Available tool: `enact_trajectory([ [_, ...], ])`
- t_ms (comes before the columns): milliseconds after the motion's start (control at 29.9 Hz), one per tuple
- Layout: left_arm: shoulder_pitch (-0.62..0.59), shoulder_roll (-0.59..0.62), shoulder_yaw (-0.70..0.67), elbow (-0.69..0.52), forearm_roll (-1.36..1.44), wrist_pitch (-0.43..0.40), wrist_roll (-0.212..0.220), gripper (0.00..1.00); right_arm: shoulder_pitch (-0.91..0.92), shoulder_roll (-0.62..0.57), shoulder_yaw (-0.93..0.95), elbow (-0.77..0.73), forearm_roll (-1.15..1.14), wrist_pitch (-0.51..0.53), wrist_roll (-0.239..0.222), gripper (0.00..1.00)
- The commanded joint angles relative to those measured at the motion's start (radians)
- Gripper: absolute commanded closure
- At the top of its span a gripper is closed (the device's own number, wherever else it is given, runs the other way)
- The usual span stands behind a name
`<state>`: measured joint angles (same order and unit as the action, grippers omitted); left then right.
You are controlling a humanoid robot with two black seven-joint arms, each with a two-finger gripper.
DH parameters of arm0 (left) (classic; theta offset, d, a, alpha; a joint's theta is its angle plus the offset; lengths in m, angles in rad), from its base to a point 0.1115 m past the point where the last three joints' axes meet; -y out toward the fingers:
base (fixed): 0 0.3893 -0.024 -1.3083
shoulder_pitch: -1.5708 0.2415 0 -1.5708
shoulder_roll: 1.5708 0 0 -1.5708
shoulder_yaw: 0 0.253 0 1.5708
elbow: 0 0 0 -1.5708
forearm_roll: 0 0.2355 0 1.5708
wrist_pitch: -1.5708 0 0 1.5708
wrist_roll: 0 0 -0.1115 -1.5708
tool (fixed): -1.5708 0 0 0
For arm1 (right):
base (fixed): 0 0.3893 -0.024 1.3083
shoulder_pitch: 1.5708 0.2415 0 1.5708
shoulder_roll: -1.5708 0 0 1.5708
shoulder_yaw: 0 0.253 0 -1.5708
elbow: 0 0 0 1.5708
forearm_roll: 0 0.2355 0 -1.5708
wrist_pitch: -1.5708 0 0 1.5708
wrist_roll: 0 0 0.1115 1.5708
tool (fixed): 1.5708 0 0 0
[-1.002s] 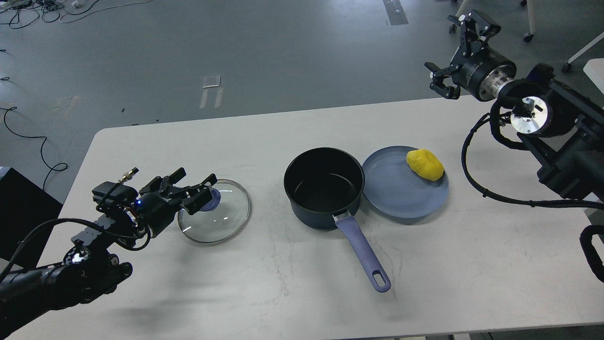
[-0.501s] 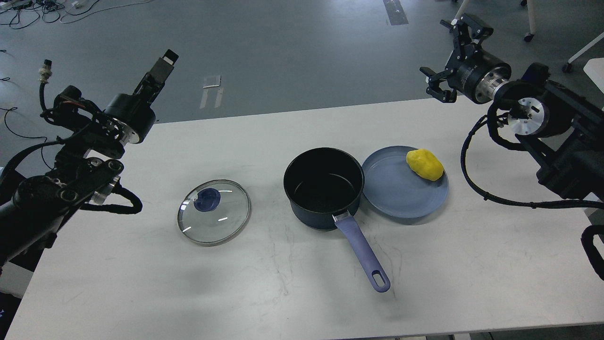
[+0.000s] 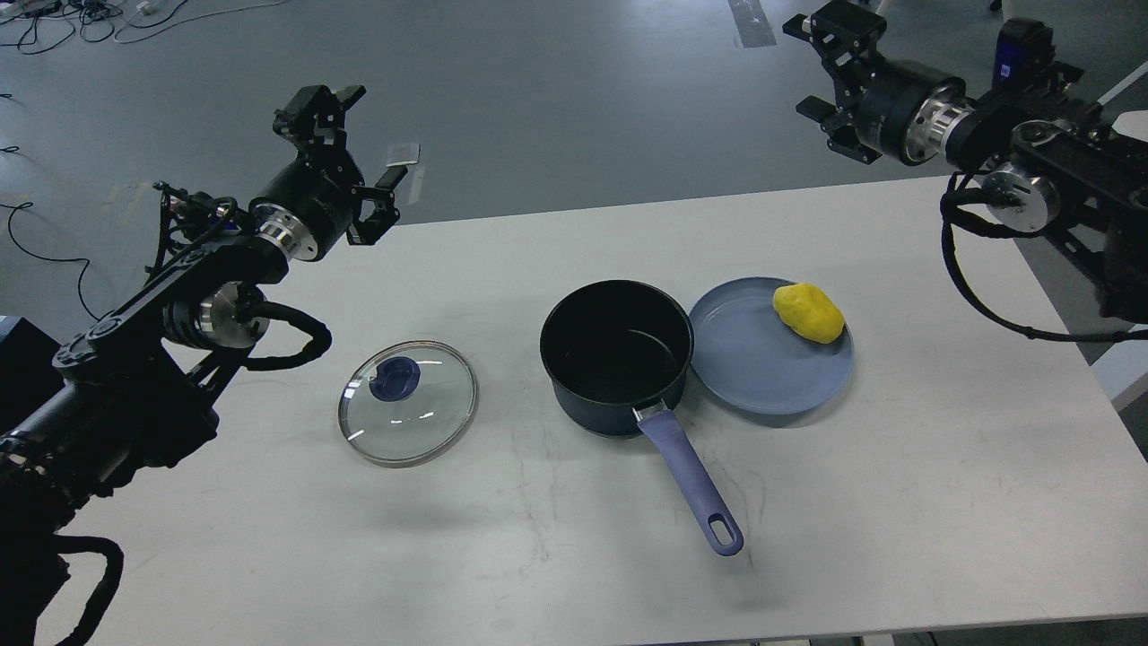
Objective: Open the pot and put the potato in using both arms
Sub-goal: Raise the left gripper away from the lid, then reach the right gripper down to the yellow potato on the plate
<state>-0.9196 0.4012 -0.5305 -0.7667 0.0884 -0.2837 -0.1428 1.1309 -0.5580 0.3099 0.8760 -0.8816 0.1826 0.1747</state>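
Note:
My right gripper will lift the yellow potato (image 3: 809, 313), which has a dented, lumpy surface (image 3: 802, 305). The potato will squash and bulge around the gripper's fingers.
The dark navy pot (image 3: 616, 357) stands open at the table's middle, its periwinkle handle (image 3: 691, 480) pointing toward the front. Its glass lid (image 3: 408, 402) with the blue knob lies flat on the table to the pot's left. The yellow potato (image 3: 808, 311) lies on the far right part of the light-blue plate (image 3: 762, 377), which touches the pot's right side. My left gripper (image 3: 345, 148) is open and empty, raised above the table's far left edge. My right gripper (image 3: 825, 63) is open and empty, raised beyond the table's far right edge.
The white table (image 3: 897, 502) ends near the right arm, with grey floor beyond. Cables lie on the floor at the far left. My left arm's links and looping cable (image 3: 287, 336) hang over the table's left part.
My left gripper moved away from the lid's knob and rose up and back to the far left edge. My right gripper moved up and slightly back. The lid, pot and potato stayed put.

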Motion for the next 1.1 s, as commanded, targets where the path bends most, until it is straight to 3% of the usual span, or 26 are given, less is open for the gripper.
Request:
enact_trajectory([
  [0,0.018,-0.018,-0.017,0.000,0.001,-0.023,0.014,0.01,0.072,-0.046,-0.187,0.008,-0.177,-0.002,0.025,0.00],
  [134,0.025,-0.019,-0.009,-0.002,0.001,-0.022,0.006,0.01,0.072,-0.053,-0.395,0.006,-0.201,-0.009,0.042,0.01],
  [301,0.025,-0.010,-0.009,-0.010,0.002,-0.025,0.011,0.01,0.043,-0.042,-0.495,-0.003,-0.203,-0.031,0.042,0.03],
  [1069,0.025,-0.002,-0.017,-0.010,0.002,-0.032,0.006,0.01,-0.054,0.064,-0.541,-0.031,-0.223,-0.072,0.040,0.04],
])
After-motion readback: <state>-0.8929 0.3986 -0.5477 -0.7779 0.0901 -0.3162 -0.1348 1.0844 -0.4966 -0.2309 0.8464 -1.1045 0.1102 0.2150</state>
